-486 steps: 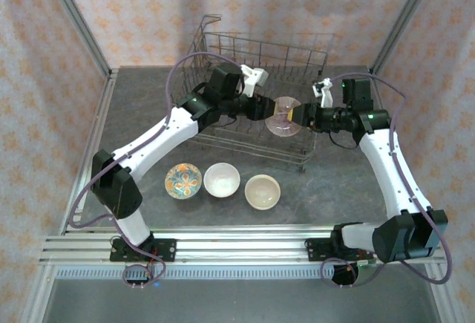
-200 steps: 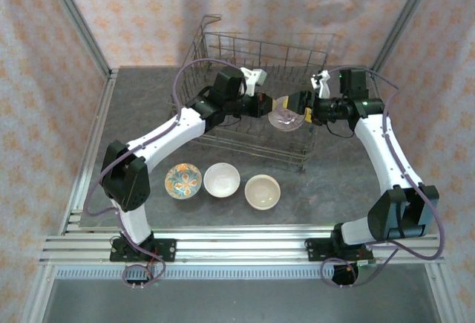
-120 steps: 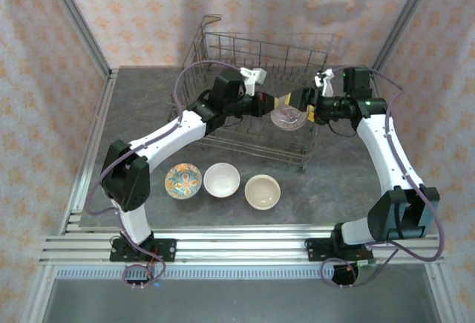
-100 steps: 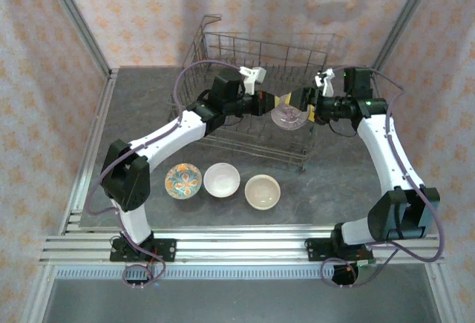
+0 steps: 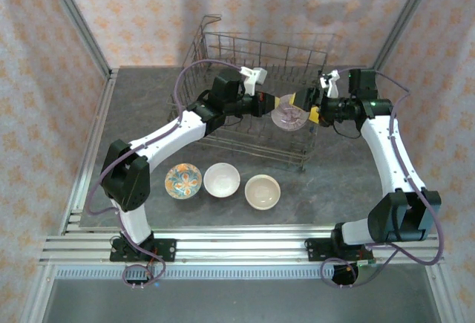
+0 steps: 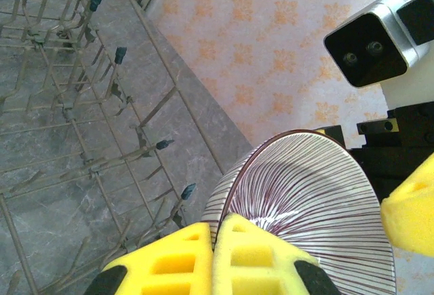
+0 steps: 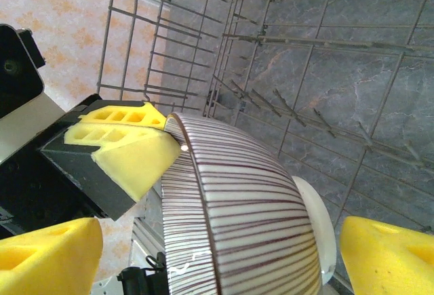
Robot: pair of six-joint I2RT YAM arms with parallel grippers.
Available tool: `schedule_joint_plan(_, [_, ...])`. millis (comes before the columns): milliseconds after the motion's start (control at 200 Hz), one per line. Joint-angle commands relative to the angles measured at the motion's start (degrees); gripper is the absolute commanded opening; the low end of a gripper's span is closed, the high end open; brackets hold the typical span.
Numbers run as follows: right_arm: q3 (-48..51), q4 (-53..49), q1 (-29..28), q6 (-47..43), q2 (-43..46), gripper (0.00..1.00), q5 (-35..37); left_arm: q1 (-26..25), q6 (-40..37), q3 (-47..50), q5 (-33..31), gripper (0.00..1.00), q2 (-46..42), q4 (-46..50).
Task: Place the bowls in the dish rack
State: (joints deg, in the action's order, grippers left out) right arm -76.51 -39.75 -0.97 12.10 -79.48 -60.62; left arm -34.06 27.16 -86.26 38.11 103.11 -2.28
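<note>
I should use my left gripper to move the striped bowl [image 7: 254,207] deeper into my right gripper's open fingers before they close across its rim and foot [image 7: 317,220], because the bowl sits too shallow in them.
A striped mauve-and-white bowl [image 5: 286,118] hangs over the right part of the grey wire dish rack [image 5: 264,38]. My left gripper [image 5: 277,105] is shut on its rim; in the left wrist view the yellow pads [image 6: 251,254] pinch the rim of the bowl [image 6: 312,193] edge-on. My right gripper [image 5: 312,108] is open just right of the bowl, its fingers [image 7: 51,254] standing clear on either side of the bowl [image 7: 251,220]. On the table in front of the rack sit a floral bowl [image 5: 183,180], a white bowl [image 5: 222,179] and a cream-pink bowl [image 5: 263,191].
Upright tines and wire floor of the rack [image 6: 88,125] lie below and left of the held bowl, and the rack's side wires [image 7: 291,44] run beyond it. The frame rail [image 5: 237,245] crosses the near table edge.
Both arms held the bowl over the rack's right side. The right gripper then opened and drew slightly right, leaving the bowl in the left gripper.
</note>
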Motion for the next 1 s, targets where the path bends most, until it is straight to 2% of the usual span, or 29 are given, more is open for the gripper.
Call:
schedule_joint_plan(0, [-0.8, 0.2, 0.3, 1.3, 1.4, 0.91, -1.0, 0.6, -0.5, -0.2, -0.2, 0.0, -4.1, -3.3])
schedule_joint_plan(95, [-0.3, 0.4, 0.3, 1.6, 1.5, 0.93, -2.8, 0.6, 1.0, 0.4, -0.3, 0.0, -4.1, -6.0])
schedule_joint_plan(265, [0.3, -2.7, 0.4, -0.2, 1.8, 0.93, -1.4, 0.6, 2.7, 0.3, -0.1, 0.0, -3.7, -9.1])
schedule_joint_plan(550, [2.0, 2.9, 0.5, 5.1, 2.7, 0.96, -4.6, 0.6, 3.8, 0.5, -0.4, 0.0, -2.9, -12.8])
schedule_joint_plan(701, [2.8, 5.3, 0.5, 7.9, 2.5, 0.96, -6.6, 0.4, 7.7, 0.0, 0.2, 0.0, -1.2, -16.1])
schedule_joint_plan(996, [1.6, 5.8, 0.4, 8.5, 2.2, 0.94, -5.6, -0.4, 9.7, -0.4, 2.2, 0.0, 0.9, -18.5])
